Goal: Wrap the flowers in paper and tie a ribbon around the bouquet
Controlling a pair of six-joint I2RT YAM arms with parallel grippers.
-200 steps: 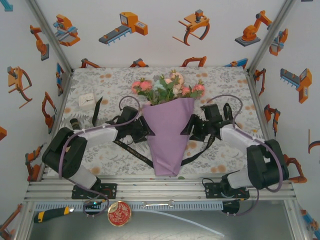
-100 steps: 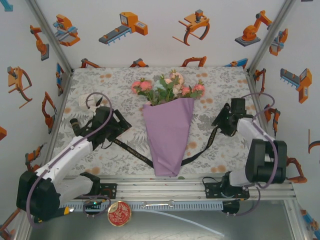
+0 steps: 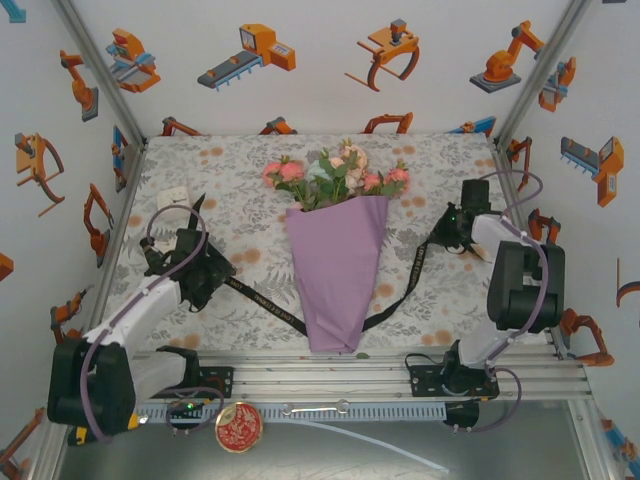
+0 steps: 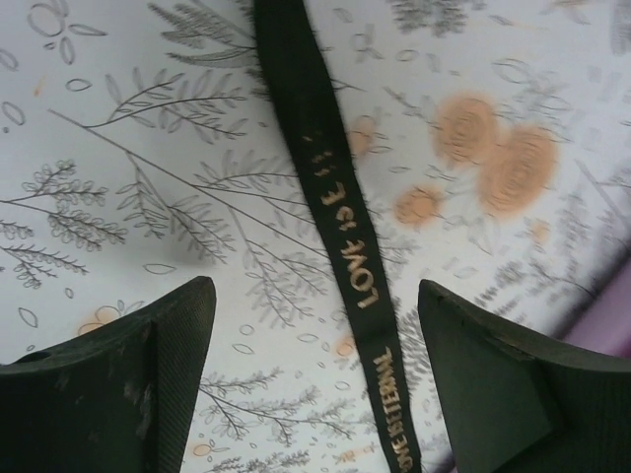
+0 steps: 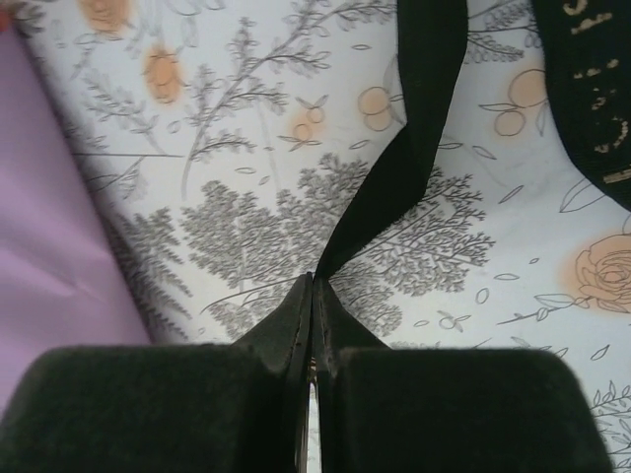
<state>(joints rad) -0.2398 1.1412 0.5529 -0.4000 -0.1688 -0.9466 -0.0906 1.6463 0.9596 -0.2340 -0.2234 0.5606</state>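
Observation:
The black ribbon [image 3: 263,300] is lying thin and flat between the open fingers, so it will bend up into a small loop when I pinch it.
The bouquet lies mid-table: a lilac paper [image 3: 337,275] cone with pink and cream flowers [image 3: 335,175] at its far, wide end. The black ribbon [image 3: 262,302] with gold lettering runs under the cone's lower part and comes out on both sides. My left gripper [image 3: 210,272] hovers open over the left stretch. In the left wrist view the ribbon [image 4: 335,217] lies flat between the spread fingers [image 4: 148,374] of the gripper [image 4: 315,335]. My right gripper [image 3: 446,236] is shut on the ribbon's right end, which rises from the cloth. In the right wrist view the ribbon [image 5: 414,128] enters the shut gripper [image 5: 314,286].
A small white box [image 3: 172,198] sits at the table's left edge, behind the left arm. Lilac paper [image 5: 49,227] borders the right wrist view's left side. A yellow-handled tool [image 3: 100,428] and a round red tin [image 3: 238,427] lie below the front rail [image 3: 330,375].
Both grippers have drawn outward from the bouquet's sides. The right one moved toward the right wall and shut on the ribbon, and the left one moved left and nearer, open over the ribbon.

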